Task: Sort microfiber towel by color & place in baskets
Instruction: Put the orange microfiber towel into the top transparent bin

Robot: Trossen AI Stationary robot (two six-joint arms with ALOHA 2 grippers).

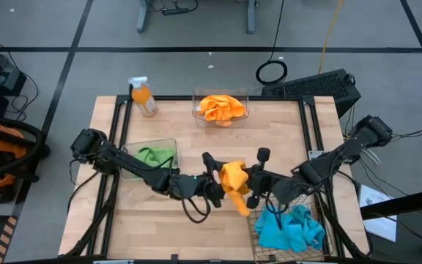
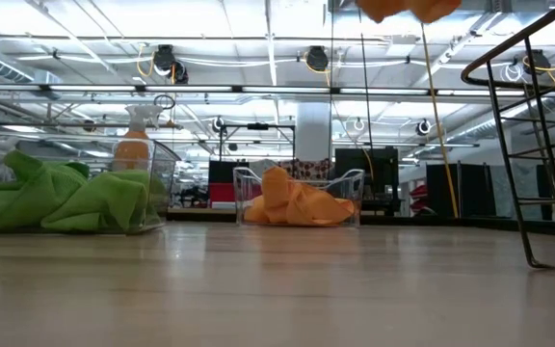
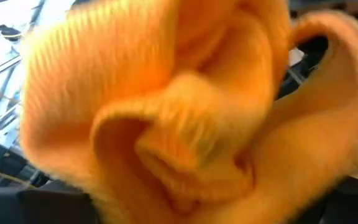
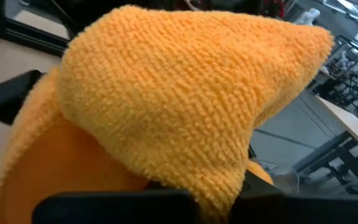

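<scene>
I expect the orange towel (image 1: 234,180) to stay bunched up rather than fall open when I carry it with my left gripper, because the folds (image 3: 188,134) curl in on themselves.
An orange microfiber towel (image 1: 234,183) hangs in the air over the table's middle, between my two grippers; the low view shows only its lower edge (image 2: 408,8), clear of the tabletop. My right gripper (image 1: 253,187) comes from the right and is shut on it. My left gripper (image 1: 215,185) is right against its left side, and the cloth (image 3: 179,112) fills that wrist view. A second orange towel (image 1: 222,108) lies in the far clear tub (image 1: 245,96). Green towels (image 1: 154,156) lie in the left clear tub (image 1: 168,141), and blue ones (image 1: 290,227) in the wire basket (image 1: 253,233). My right gripper holds the orange towel level, from the table's right. The cloth (image 4: 179,112) drapes over the fingers and hides the place of contact. The towel is bunched and lifted clear of the table, with a slack end (image 1: 242,205) hanging below.
An orange spray bottle (image 1: 143,97) stands at the far left corner. Bare wood lies between the tubs and along the near left. The wire basket's frame (image 2: 538,145) rises at the near right.
</scene>
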